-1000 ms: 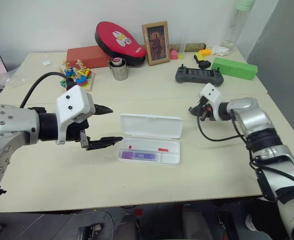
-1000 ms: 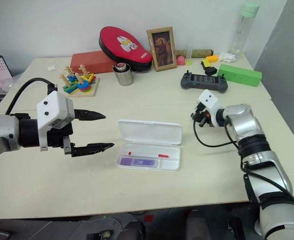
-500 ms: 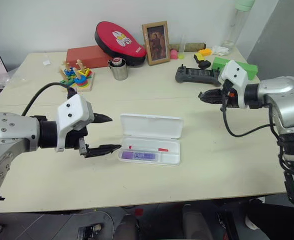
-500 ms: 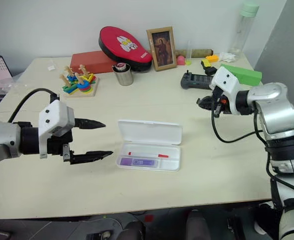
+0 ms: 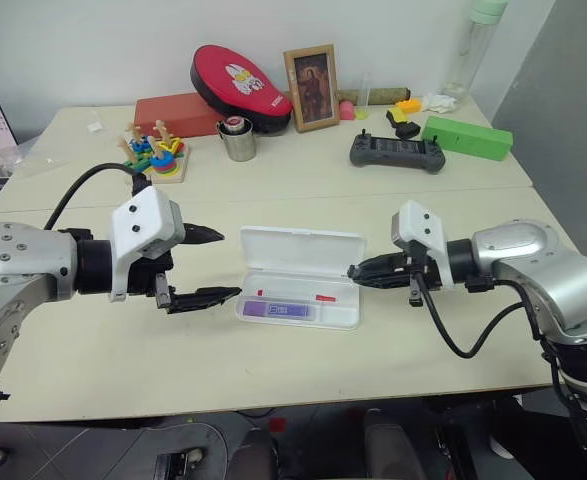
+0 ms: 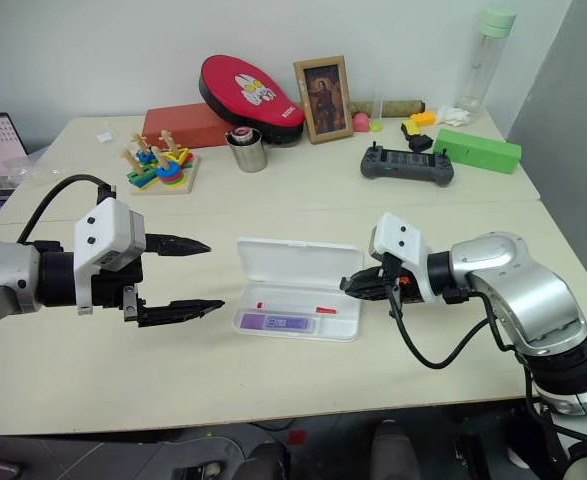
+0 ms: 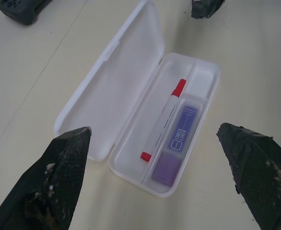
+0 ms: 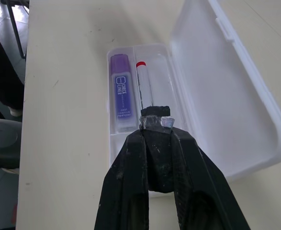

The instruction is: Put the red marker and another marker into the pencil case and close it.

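With the pencil case's small compartment empty beside the purple highlighter, my right gripper carries on lowering the small black block and releases it there.
The white pencil case lies open mid-table, its lid tilted up on the far side. In its tray rest the red marker and, beside it, the purple highlighter. My left gripper is open, its fingers spread just left of the case and apart from it. My right gripper is shut, pointing left with its tips at the case's right end. In the right wrist view those tips sit over the near end of the marker. I cannot tell whether they touch it.
Along the far edge stand a red box, a red oval pouch, a photo frame, a metal cup and a stacking toy. A black controller and a green box lie at the far right.
My right arm rose and moved over to the case's right end, still shut. The left gripper stayed open in place.
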